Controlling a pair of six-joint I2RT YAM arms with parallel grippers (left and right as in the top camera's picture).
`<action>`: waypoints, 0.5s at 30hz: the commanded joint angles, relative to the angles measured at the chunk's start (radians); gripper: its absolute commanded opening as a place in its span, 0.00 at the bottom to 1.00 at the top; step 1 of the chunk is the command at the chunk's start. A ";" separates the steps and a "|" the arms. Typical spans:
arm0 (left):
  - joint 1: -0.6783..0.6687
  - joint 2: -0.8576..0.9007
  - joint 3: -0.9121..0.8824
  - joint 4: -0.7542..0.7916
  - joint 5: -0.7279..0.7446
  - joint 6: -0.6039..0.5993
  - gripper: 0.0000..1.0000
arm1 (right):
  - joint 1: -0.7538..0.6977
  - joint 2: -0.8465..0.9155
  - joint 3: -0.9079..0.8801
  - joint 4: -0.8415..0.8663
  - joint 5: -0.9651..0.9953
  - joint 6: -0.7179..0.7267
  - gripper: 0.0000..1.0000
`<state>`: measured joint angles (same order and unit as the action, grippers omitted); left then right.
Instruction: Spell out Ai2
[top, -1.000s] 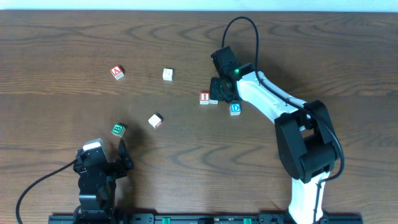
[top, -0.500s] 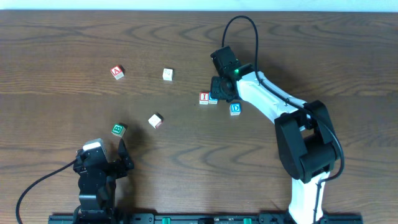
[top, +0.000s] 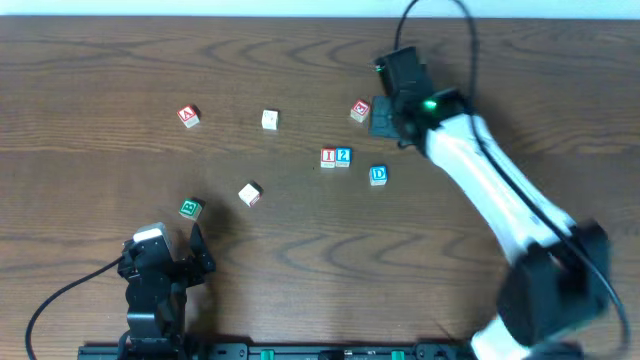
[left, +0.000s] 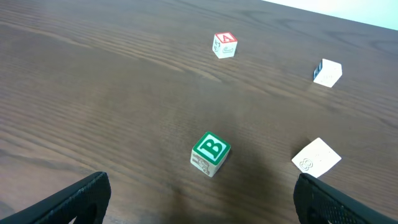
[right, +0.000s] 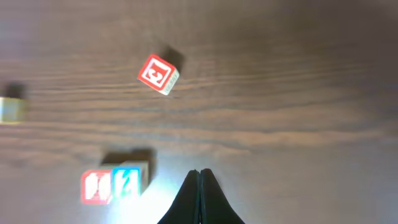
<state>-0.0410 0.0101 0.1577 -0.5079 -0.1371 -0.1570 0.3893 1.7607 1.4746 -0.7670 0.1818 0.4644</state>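
Note:
The red I block (top: 328, 158) is right up against the blue 2 block, so my right gripper should keep moving back until it opens over the clear front area (top: 432, 248).
The red I block (top: 328, 157) and the blue 2 block (top: 343, 156) sit side by side, touching, at the table's middle; they also show in the right wrist view, the I block (right: 96, 187) next to the 2 block (right: 127, 182). The red A block (top: 188, 116) lies far left, also in the left wrist view (left: 224, 45). My right gripper (top: 383, 117) is shut and empty, up and right of the pair, its fingertips (right: 199, 172) pressed together. My left gripper (left: 199, 196) is open and empty at the front left.
A green B block (top: 190, 209) lies just ahead of the left gripper. A blue D block (top: 378, 175), a red block (top: 360, 110) near the right gripper, and two white blocks (top: 269, 120) (top: 250, 193) are scattered about.
The right gripper has lifted off the pair and swung up and right, uncovering the 2 block beside the I block and a red block behind it. The left arm has not moved.

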 joint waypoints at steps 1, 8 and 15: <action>0.003 -0.005 -0.018 0.002 -0.003 0.007 0.95 | -0.016 -0.122 -0.011 -0.050 0.032 -0.018 0.01; 0.003 -0.005 -0.018 0.002 -0.003 0.007 0.95 | -0.016 -0.431 -0.183 -0.127 0.027 -0.043 0.01; 0.003 -0.005 -0.018 0.002 -0.003 0.007 0.95 | -0.016 -0.805 -0.507 -0.119 0.024 -0.043 0.01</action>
<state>-0.0410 0.0101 0.1577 -0.5079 -0.1371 -0.1570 0.3817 1.0599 1.0698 -0.8940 0.2001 0.4355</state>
